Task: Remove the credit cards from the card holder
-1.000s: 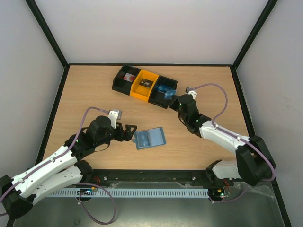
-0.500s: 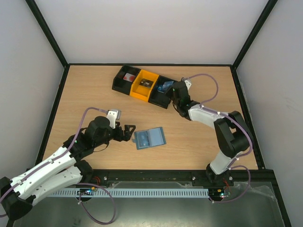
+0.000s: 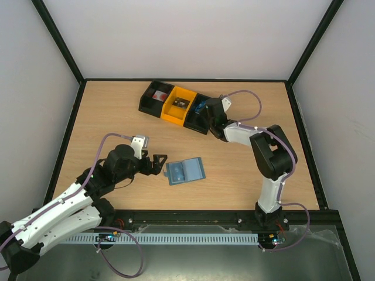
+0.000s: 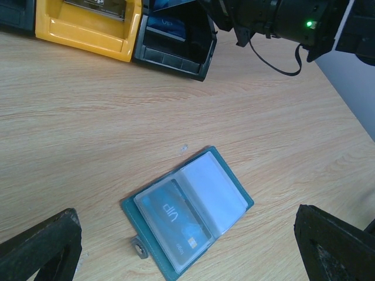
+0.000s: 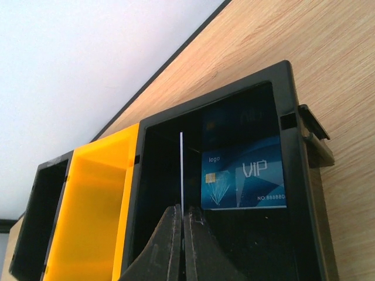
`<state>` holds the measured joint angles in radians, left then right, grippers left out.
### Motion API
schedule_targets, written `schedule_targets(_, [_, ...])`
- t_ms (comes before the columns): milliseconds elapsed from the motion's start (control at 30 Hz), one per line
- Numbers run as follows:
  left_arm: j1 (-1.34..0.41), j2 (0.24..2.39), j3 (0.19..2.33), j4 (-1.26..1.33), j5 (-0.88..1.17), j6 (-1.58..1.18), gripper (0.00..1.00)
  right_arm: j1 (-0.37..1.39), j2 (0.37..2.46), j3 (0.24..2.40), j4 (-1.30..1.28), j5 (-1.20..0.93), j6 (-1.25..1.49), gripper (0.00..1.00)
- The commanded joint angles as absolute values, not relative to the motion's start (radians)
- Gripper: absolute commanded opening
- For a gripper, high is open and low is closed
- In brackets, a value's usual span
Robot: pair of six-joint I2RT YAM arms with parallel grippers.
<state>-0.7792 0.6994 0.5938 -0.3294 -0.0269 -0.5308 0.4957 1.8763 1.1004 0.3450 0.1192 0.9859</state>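
Observation:
The thin card point(image 5: 181, 167) is hanging clear of the black compartment's sides, near the blue credit card point(image 5: 245, 177), so I carry on lowering it with my right gripper until it is deeper, then let go.
The card holder point(image 3: 186, 171) lies open and flat on the table, a slate-blue bifold with clear sleeves point(image 4: 190, 221). One dark blue credit card point(image 4: 176, 218) shows inside its left sleeve; the right sleeve looks blank. My left gripper point(image 3: 159, 164) stands open just left of the holder, its fingers point(image 4: 44, 249) wide on either side and touching nothing. At the tray, my right gripper point(image 5: 183, 215) is shut on a thin card point(image 5: 181, 167) seen edge-on. It holds that card inside the right black compartment point(image 5: 293, 146), where another blue credit card point(image 5: 243, 175) lies.
The tray point(image 3: 153, 104) stands at the back centre: a black compartment, a yellow one point(image 3: 177, 105) and a second black one, each with small items. My right arm point(image 3: 266, 149) folds along the right side. Black frame rails border the table.
My right arm has swung left and folded in, bringing its gripper with the card from beside the tray to over the right black compartment. The left arm and the card holder have stayed put.

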Motion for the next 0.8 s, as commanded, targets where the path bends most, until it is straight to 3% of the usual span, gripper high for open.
schedule_targets(0, [-0.775, 0.684, 0.600, -0.343, -0.029, -0.512, 1.00, 0.492, 1.927, 1.150, 0.368, 0.172, 1.004, 0.02])
schedule_targets(767, [-0.775, 0.668, 0.596, -0.325, 0.005, -0.497, 1.00, 0.491, 2.071, 1.265, 0.349, 0.205, 1.012, 0.02])
